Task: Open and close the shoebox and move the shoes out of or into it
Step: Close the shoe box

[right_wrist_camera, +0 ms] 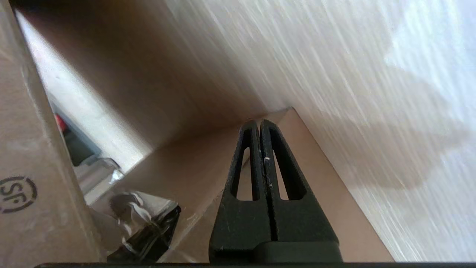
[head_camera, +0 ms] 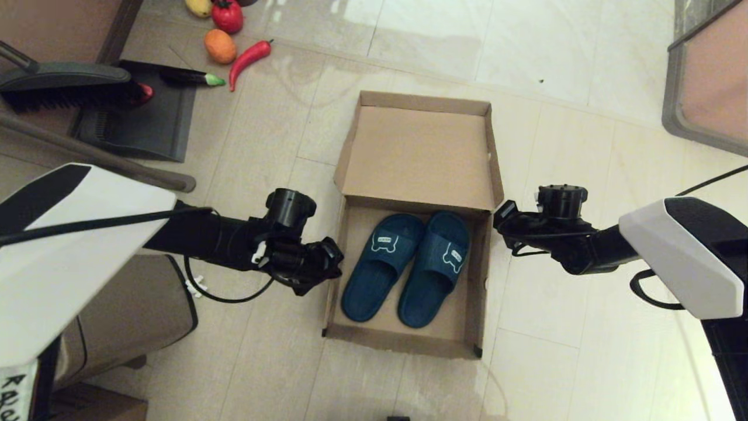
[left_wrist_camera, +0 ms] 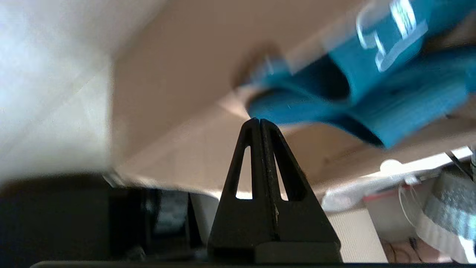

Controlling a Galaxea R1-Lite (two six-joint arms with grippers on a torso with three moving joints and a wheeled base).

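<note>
My left gripper is pointing over the shoebox's side (head_camera: pixel 331 303) at the slippers, so next I pull it back and lower it beside the outside of the shoebox's side (left_wrist_camera: pixel 174 80).
The brown cardboard shoebox (head_camera: pixel 476 275) lies open on the floor, its hinged lid (head_camera: pixel 418 152) folded back on the far side. Both dark blue slippers (head_camera: pixel 380 263) (head_camera: pixel 435 269) rest side by side inside, straps with white outlines facing up. My left gripper (head_camera: pixel 336 257) is shut and empty, just outside the box's left wall. In the left wrist view its fingertips (left_wrist_camera: pixel 259 121) point over the wall (left_wrist_camera: pixel 178 74) toward a slipper (left_wrist_camera: pixel 372 93). My right gripper (head_camera: pixel 498 215) is shut and empty by the box's right wall near the hinge; in the right wrist view it (right_wrist_camera: pixel 259 123) faces cardboard (right_wrist_camera: pixel 178 167) and a dark tape patch (right_wrist_camera: pixel 148 230).
A brown case with black edging (head_camera: pixel 128 310) stands under my left arm. A dark dustpan (head_camera: pixel 140 117), a brush (head_camera: pixel 64 88) and toy vegetables (head_camera: pixel 234 35) lie at the far left. A framed piece of furniture (head_camera: pixel 707 82) fills the far right corner. Tiled floor surrounds the box.
</note>
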